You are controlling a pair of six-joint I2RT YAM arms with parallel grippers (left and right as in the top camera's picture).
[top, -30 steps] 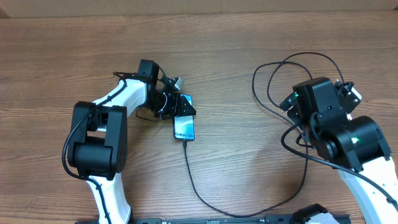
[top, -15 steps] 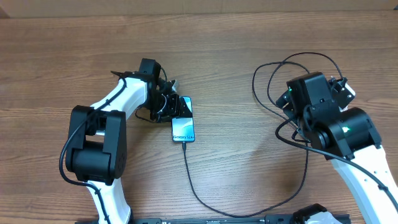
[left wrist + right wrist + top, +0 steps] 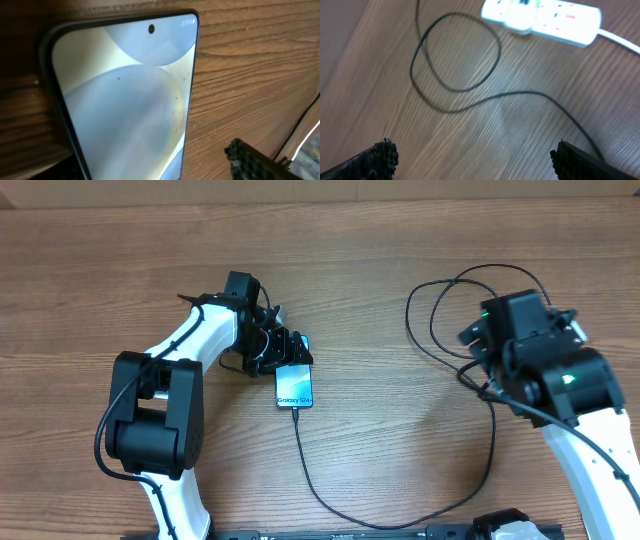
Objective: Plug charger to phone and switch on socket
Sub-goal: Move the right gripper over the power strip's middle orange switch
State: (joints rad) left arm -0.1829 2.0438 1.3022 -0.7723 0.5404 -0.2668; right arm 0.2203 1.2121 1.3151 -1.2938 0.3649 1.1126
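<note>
My right gripper should continue toward the white socket and close its fingers to press the switch, as the charger is plugged into the phone's near end.
The phone lies flat on the wooden table with its blue-teal screen up, and it fills the left wrist view. The charger, a thin black cable, is plugged into the phone's near end, runs down and round to the right, and loops by the right arm. My left gripper straddles the phone's far end, open; one finger stands clear of the phone's edge. The socket, a white strip with red switches, holds a white adapter. My right gripper hovers open over bare wood, short of the socket.
The socket's thick white cord leaves toward the near side. In the overhead view the right arm covers the socket. The cable's loops lie on the table left of that arm.
The left gripper's jaws have spread apart from the phone, which now lies flat and straight. The right arm has swung a little to the right.
</note>
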